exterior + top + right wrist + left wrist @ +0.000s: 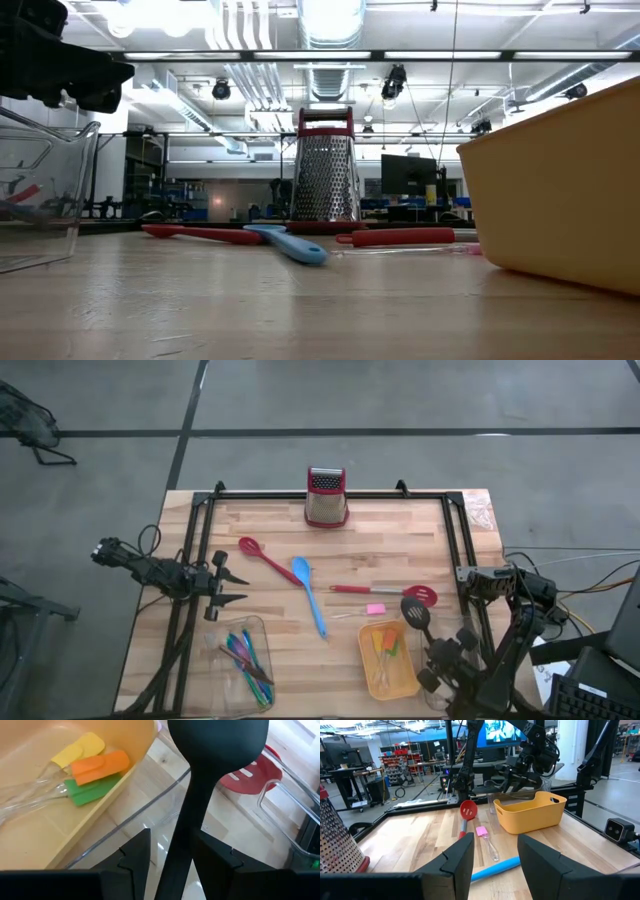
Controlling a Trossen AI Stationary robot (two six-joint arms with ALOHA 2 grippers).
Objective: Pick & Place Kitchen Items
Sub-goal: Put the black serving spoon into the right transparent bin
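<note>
The black spoon's head sticks out over the clear container's rim near the orange tray. Next, my right gripper grabs the spoon's handle again and moves the spoon over the container's middle.
A red spoon, a blue spoon, a red slotted spatula and a pink-headed clear spatula lie flat on the wooden table. Thin purple, green and blue sticks lie in a clear tray. Yellow, orange and green spatulas lie in the orange tray. My left gripper is open and empty at the table's left, pointing right. My right gripper, at the near right, is around a solid black spoon. My right gripper has the black spoon's handle between its two fingers, with the handle running out forward along them. The spoon's head points toward the table's far side, beside the orange tray's right wall and above a clear rim. The head looks clear of the table.
A metal box grater with a red top stands at the far middle. A black frame rail runs along the table's sides. A second clear container's rim lies right of the orange tray. Bare wood lies between the two trays.
</note>
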